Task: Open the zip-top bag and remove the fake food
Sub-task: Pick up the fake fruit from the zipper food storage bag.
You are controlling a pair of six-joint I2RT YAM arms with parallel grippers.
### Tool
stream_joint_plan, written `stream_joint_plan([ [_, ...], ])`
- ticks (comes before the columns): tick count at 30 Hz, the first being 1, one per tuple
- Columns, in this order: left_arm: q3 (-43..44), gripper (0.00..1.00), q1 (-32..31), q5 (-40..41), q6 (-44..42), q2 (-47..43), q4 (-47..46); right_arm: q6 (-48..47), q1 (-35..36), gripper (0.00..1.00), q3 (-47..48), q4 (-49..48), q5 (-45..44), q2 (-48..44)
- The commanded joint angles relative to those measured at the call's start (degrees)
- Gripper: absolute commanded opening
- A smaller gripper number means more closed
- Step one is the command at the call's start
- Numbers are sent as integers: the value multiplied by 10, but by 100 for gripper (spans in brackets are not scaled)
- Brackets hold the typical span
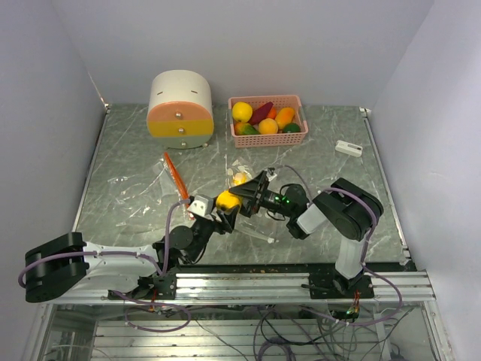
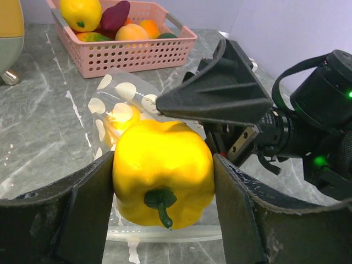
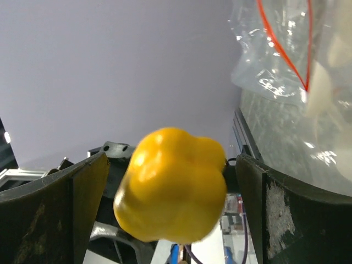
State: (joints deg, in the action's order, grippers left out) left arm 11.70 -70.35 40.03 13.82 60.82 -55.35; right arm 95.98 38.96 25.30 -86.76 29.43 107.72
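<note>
The bell pepper (image 1: pixel 228 200) is held in my left gripper. My right gripper should close on it and my left gripper should open before it is carried to the pink basket (image 1: pixel 268 122).
My left gripper (image 2: pixel 163 181) is shut on a glossy yellow bell pepper (image 2: pixel 163 173) and holds it above the table, stem toward the camera. In the top view the gripper (image 1: pixel 223 204) and pepper (image 1: pixel 228 200) are near the table's front middle. My right gripper (image 1: pixel 242 197) is open and faces the pepper from the right. Its fingers (image 3: pixel 82 190) flank the pepper (image 3: pixel 173 184) with a gap on each side. The clear zip-top bag (image 1: pixel 248 180) lies just behind, with a pale yellowish piece (image 1: pixel 239 178) inside. It also shows in the left wrist view (image 2: pixel 124 104) and in the right wrist view (image 3: pixel 275 55).
A pink basket (image 1: pixel 299 109) at the back holds several fake fruits. A round cream, orange and yellow drawer box (image 1: pixel 180 109) stands to its left. An orange strip (image 1: pixel 174 174) lies on crumpled clear plastic (image 1: pixel 139 188). A small white object (image 1: pixel 348 147) lies at the right.
</note>
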Motion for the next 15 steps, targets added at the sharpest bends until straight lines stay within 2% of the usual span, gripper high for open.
stream_joint_plan([
  [1, 24, 32, -3, -7, 0, 6, -34, 7, 14, 100, 36, -74, 13, 19],
  [3, 26, 32, -3, -5, -6, 16, -40, 13, 19, 98, 40, -86, 12, 27],
  [9, 30, 34, -3, 30, 9, 41, -38, -19, 20, 69, 38, -53, 19, -2],
  [11, 34, 39, -4, 50, 21, 45, -27, -34, 19, 59, 36, -30, 19, -18],
  [15, 36, 59, -3, 80, 42, 38, -4, -49, 15, 36, 35, -7, 19, -34],
])
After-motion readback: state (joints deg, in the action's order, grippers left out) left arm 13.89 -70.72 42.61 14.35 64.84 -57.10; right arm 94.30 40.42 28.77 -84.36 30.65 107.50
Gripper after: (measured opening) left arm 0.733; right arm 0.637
